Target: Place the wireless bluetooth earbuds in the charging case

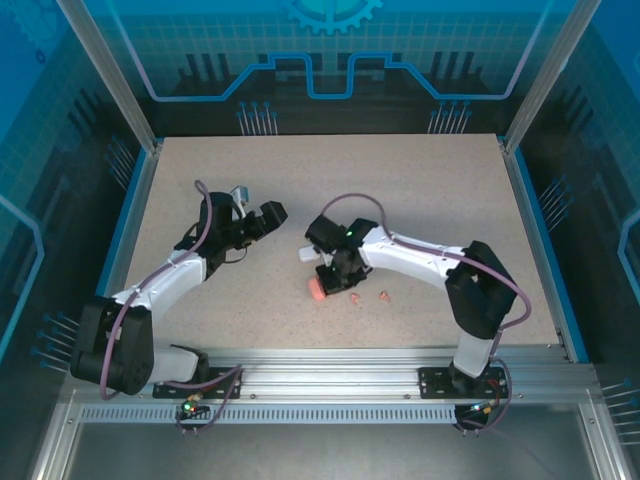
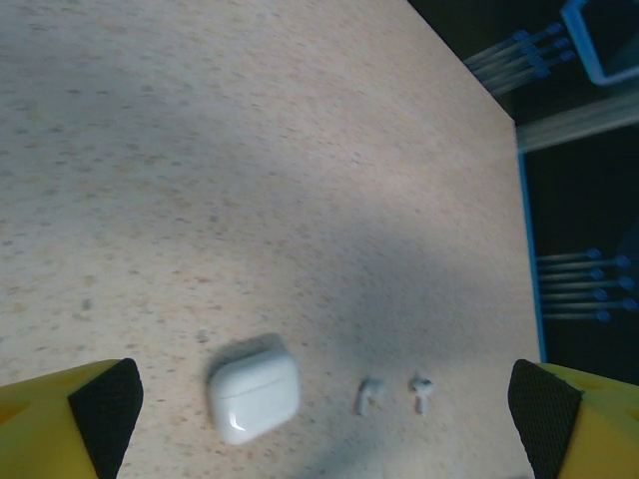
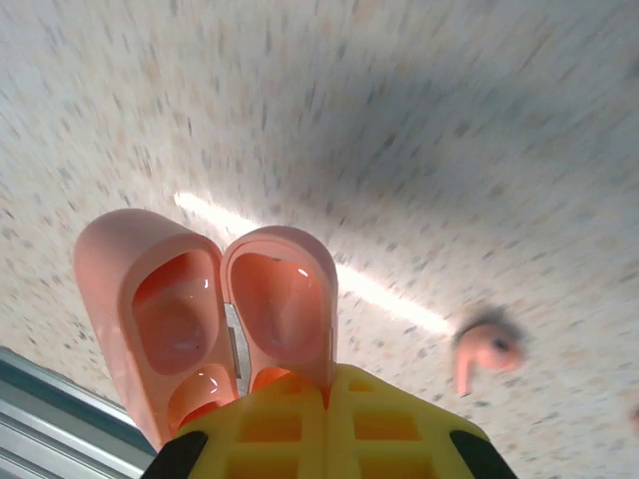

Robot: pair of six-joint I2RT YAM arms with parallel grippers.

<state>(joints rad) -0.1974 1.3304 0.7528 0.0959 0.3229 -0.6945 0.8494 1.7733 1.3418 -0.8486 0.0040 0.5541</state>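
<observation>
The pink case's lid [image 3: 283, 284] has my right gripper on it and the case's body [image 3: 145, 304] is free, so my left gripper should keep going toward that body and close there.
A salmon-pink charging case [image 3: 200, 309] is held open above the table, both hollow halves facing up. My right gripper [image 3: 329, 384] is shut on the thin rim of its right half. In the top view that gripper [image 1: 335, 272] sits right over the pink case [image 1: 316, 288]. One pink earbud [image 3: 486, 351] lies loose to the right, and another pink earbud lies beside it. A closed white case [image 2: 254, 399] rests beside two white earbuds [image 2: 369, 395] [image 2: 421, 391]. My left gripper [image 2: 324, 419] hangs wide open above them, touching nothing.
The white case [image 1: 305, 255] lies between the two grippers. An aluminium rail [image 1: 350, 362] runs along the table's near edge, close to the pink case. Blue side walls [image 1: 125, 215] border the speckled tabletop, whose far half is bare.
</observation>
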